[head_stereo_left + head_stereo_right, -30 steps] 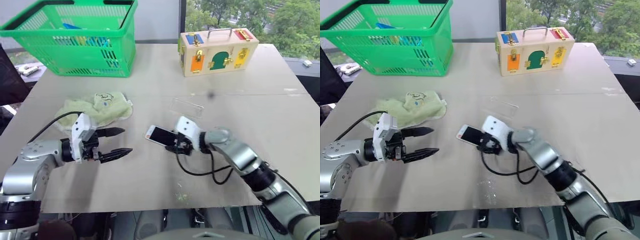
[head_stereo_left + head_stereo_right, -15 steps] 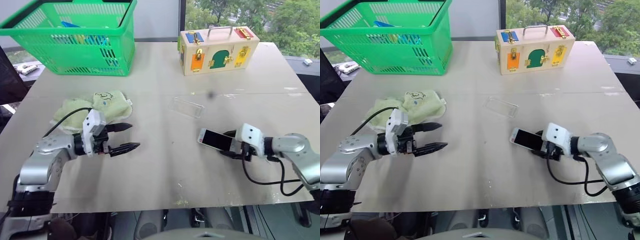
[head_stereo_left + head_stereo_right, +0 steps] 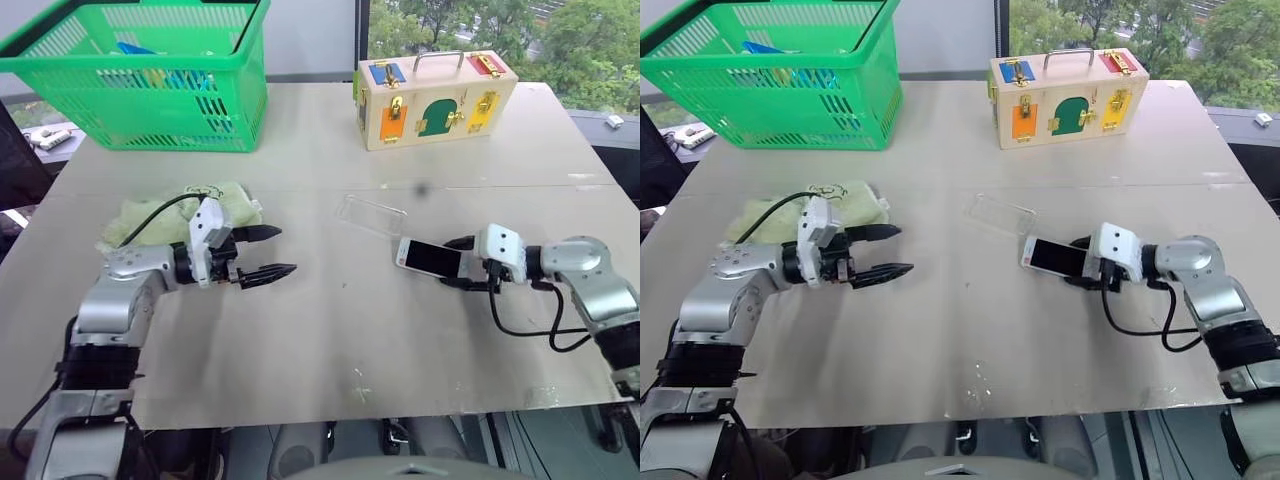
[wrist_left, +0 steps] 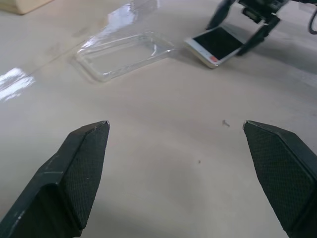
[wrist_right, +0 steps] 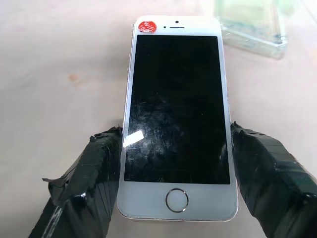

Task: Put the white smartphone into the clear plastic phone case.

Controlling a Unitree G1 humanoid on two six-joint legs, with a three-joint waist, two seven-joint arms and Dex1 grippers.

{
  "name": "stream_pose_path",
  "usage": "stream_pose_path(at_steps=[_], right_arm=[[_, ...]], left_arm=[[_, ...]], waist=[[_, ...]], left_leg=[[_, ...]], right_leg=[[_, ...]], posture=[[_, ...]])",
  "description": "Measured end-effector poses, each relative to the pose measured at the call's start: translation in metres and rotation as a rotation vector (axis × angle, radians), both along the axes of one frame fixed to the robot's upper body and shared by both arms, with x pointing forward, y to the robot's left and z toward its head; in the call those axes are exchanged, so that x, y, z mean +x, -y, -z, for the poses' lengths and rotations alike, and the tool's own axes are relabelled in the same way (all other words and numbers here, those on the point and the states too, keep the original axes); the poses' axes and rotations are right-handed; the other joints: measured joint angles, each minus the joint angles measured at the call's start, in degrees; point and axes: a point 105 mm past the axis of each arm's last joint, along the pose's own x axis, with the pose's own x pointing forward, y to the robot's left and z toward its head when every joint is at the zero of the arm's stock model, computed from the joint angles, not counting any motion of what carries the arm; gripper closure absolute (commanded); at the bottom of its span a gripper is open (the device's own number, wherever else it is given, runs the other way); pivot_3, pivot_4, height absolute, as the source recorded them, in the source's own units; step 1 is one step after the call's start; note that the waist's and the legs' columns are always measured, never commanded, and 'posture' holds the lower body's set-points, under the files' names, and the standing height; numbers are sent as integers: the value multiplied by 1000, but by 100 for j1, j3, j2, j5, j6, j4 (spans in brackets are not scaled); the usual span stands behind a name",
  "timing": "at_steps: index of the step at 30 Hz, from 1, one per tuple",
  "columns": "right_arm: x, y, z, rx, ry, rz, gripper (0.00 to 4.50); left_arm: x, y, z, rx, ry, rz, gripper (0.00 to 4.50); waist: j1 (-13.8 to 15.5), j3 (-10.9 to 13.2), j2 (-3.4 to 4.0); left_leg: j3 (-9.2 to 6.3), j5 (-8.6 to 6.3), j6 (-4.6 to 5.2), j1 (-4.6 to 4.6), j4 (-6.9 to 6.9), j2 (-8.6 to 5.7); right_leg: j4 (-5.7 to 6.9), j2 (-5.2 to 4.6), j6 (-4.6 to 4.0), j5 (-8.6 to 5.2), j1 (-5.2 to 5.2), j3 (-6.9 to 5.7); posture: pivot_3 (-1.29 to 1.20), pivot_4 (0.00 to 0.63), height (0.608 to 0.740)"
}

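The clear case lies at an angle past the phone's loose end, so the robot's right gripper should put the phone down while the left gripper first straightens the case.
The white smartphone has a black screen and a red sticker at its top corner, and is held screen up just above the table. My right gripper is shut on the phone's home-button end, one black finger on each long edge. The clear plastic phone case lies empty on the table, just beyond and to the left of the phone's free end. My left gripper hovers open to the left of the case, pointing toward it, with nothing between its fingertips. The left wrist view takes in the case and the phone.
A green basket holding several items stands at the back left. A wooden latch box sits at the back right. A pale green towel lies behind my left arm. The table's front edge runs close below both arms.
My right gripper carried the phone from the table's middle out to the right, then slightly back toward the case. My left gripper advanced toward the case, still open.
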Motion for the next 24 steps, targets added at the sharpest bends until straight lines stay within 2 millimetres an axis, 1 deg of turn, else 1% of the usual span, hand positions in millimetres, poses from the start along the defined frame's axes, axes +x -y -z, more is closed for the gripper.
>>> stream_pose_path(at_steps=[1,2,5,9,11,14,16,19,20,22,24], right_arm=[[-2,-1,1,10,-22,-10,184],[-3,-1,1,16,-43,-19,43],[-7,1,0,6,-57,-34,43],[-16,14,-9,3,-39,8,43],[-22,23,-18,17,-14,57,43],[-36,27,-36,76,10,123,43],[-54,22,-46,149,-12,156,43],[-71,11,-61,211,-6,177,43],[-79,5,-70,237,11,189,43],[-87,-2,-78,264,28,191,43],[-94,-7,-86,307,50,230,43]], left_arm=[[3,3,0,3,6,-2,0],[6,8,0,4,13,-2,0],[14,20,0,7,24,8,0],[26,48,-6,14,36,74,0],[33,64,-9,47,38,127,0],[47,78,-12,112,48,153,0],[60,90,-6,159,44,164,0],[71,104,1,191,41,196,0],[76,109,3,215,41,213,0],[82,112,3,243,51,223,0],[88,115,3,285,58,238,0]], waist=[[10,0,0],[25,0,0],[32,0,0],[53,0,0],[87,1,-2],[77,0,-1],[93,0,-2],[65,2,-5],[62,6,-11],[42,7,-14],[30,8,-17]], left_leg=[[-2,0,-1,0,0,0],[-4,2,-3,-1,1,-1],[-2,3,-4,-3,4,-4],[2,8,-12,-4,9,-8],[4,10,-14,-4,10,-10],[11,10,-14,2,9,-14],[5,8,-11,1,9,-14],[5,-1,3,2,11,-12],[0,-2,5,-1,12,-12],[-3,-3,6,-1,13,-12],[-8,-4,7,-5,13,-14]], right_leg=[[0,0,0,0,1,-2],[1,-1,0,1,1,-3],[2,-3,1,4,1,-2],[3,-4,7,7,2,1],[4,-1,7,7,2,-1],[6,4,8,7,2,-2],[6,8,8,7,3,-2],[6,16,10,6,2,-3],[6,16,10,6,2,-3],[6,18,10,6,2,-1],[5,18,10,6,2,-1]], posture=[[0,150,740],[0,150,740],[0,150,740],[0,150,740],[0,150,740],[0,150,740],[0,150,740],[0,150,740],[0,150,740],[0,150,740],[0,150,740]])
